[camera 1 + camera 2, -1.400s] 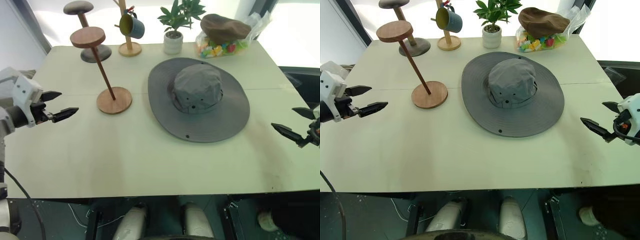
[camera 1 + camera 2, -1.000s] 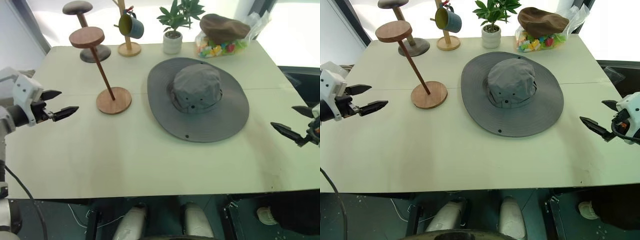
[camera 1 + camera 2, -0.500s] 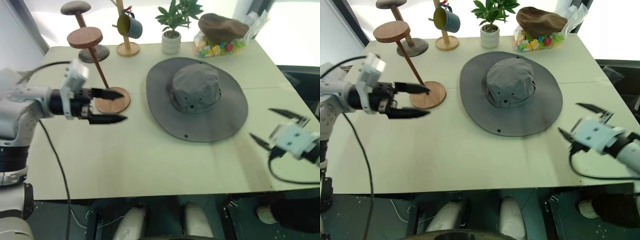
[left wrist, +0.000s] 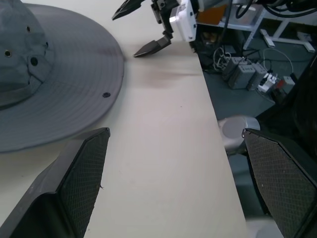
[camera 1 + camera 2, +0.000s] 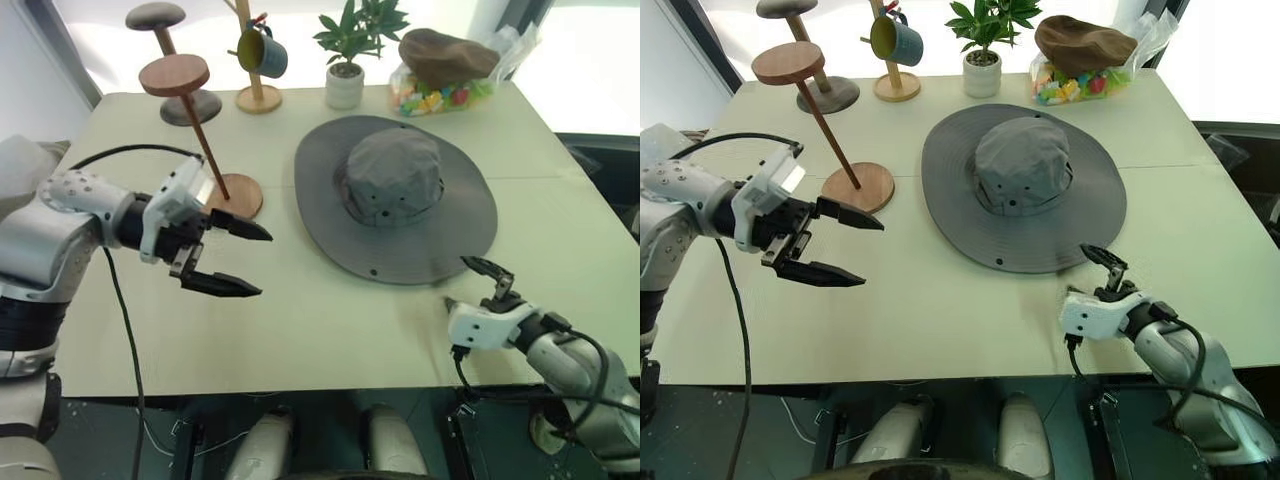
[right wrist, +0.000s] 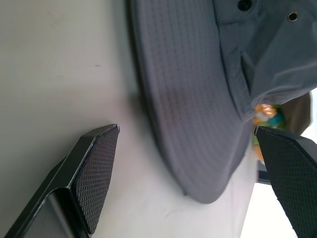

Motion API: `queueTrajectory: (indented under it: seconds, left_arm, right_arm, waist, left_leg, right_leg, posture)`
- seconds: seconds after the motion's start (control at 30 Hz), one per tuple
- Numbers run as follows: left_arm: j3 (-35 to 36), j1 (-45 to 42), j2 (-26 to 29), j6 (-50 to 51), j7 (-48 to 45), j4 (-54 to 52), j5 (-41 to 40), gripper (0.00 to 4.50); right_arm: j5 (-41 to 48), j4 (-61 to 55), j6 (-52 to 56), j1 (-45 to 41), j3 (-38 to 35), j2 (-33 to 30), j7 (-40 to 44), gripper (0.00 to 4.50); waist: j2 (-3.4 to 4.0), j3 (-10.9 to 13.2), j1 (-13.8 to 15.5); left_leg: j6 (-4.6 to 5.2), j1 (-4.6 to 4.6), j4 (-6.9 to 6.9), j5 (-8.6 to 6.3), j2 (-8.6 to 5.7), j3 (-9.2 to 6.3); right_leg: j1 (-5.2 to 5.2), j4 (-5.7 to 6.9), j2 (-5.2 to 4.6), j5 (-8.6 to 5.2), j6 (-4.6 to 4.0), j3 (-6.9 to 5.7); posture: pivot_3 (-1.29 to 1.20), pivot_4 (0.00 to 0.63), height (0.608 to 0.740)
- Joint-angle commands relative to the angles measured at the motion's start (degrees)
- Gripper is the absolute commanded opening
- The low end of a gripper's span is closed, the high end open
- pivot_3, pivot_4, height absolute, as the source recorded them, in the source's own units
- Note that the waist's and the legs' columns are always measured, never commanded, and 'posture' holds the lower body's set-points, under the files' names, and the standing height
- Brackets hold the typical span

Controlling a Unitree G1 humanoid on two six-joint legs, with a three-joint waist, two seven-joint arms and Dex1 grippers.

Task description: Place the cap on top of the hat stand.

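The cap (image 5: pixel 394 172) has a wide brim and top eyelets (image 5: pixel 387 212), like a sun hat. A hidden chin strap should hang down when I lift the cap.
The cap (image 5: pixel 395 195), a grey wide-brimmed sun hat, lies crown up in the middle of the table. The hat stand (image 5: pixel 205 140) is to its left, with a reddish-brown disc top, a slanted pole and a round base. My left gripper (image 5: pixel 262 264) hovers open just in front of the stand's base, pointing right towards the cap's brim. My right gripper (image 5: pixel 455 281) is open at the brim's near right edge. In the right wrist view the cap (image 6: pixel 198 74) lies close ahead, between the two fingers (image 6: pixel 94 173). The left wrist view shows the cap (image 4: pixel 44 74) and the right gripper (image 4: pixel 125 35) beyond it.
Along the table's far edge stand a grey round-topped stand (image 5: pixel 158 18), a light wooden mug tree with a blue mug (image 5: pixel 262 52), a potted plant (image 5: pixel 347 60) and a brown flat cap (image 5: pixel 445 55) on a bag of coloured sweets. The table's front edge (image 5: pixel 300 385) runs close to both arms.
My left gripper swung in from the table's left edge to just in front of the stand's base. My right gripper came in from the right edge, rolled, and dropped to the brim's near right rim.
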Motion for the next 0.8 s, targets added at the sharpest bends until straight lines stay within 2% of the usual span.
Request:
queueTrajectory:
  seconds: [0.03, 0.23, 0.53, 0.63, 0.8]
  left_arm:
    - [1.0, -1.5, -0.5, -0.6, 0.6, -0.1, 0.0, 4.50]
    - [1.6, -2.4, -1.4, -0.2, 2.2, 0.6, -0.3, 4.50]
    - [2.8, -2.4, -2.2, -0.1, 4.6, 1.1, -0.8, 4.50]
    - [2.9, -2.5, -2.4, -0.1, 4.9, 1.3, -0.9, 4.50]
    - [3.2, -2.5, -2.7, -0.3, 5.8, 1.6, -0.7, 4.50]
  right_arm:
    - [-3.5, 8.1, -0.2, -4.6, 3.7, 0.5, -2.9, 4.48]
    - [-3.6, 18.5, -1.6, -14.3, 8.8, 2.1, -6.2, 4.48]
    - [-0.9, 29.5, -2.6, -25.6, 12.1, 5.4, -8.7, 4.48]
    - [1.0, 31.0, -3.5, -27.1, 12.6, 6.1, -7.9, 3.69]
    - [4.0, 29.3, -3.5, -25.8, 11.9, 5.9, -6.9, 1.12]
  waist:
    - [-0.08, 0.0, -0.1]
    - [-0.21, -0.1, -0.2]
    - [-0.24, -0.1, -0.3]
    - [-0.23, -0.1, -0.3]
    - [-0.22, -0.1, -0.2]
  left_leg:
    - [-0.01, 0.01, 0.00, 0.00, 0.02, 0.00]
    - [-0.05, 0.05, 0.01, 0.03, 0.20, 0.02]
    - [-0.08, 0.06, 0.00, 0.05, 0.29, 0.04]
    - [-0.09, 0.05, 0.00, 0.05, 0.30, 0.04]
    - [-0.09, -0.01, -0.03, 0.05, 0.29, 0.04]
  right_leg:
    - [0.01, 0.00, 0.02, 0.02, -0.03, 0.00]
    - [0.04, -0.02, 0.08, 0.07, -0.11, 0.00]
    - [0.02, -0.05, 0.16, 0.13, -0.19, 0.00]
    - [0.01, -0.06, 0.16, 0.13, -0.20, 0.00]
    - [-0.09, -0.06, 0.15, 0.13, -0.20, 0.00]
  posture:
    - [0.00, 0.150, 0.740]
    - [0.00, 0.150, 0.740]
    - [0.00, 0.150, 0.740]
    - [0.00, 0.150, 0.740]
    - [0.00, 0.150, 0.740]
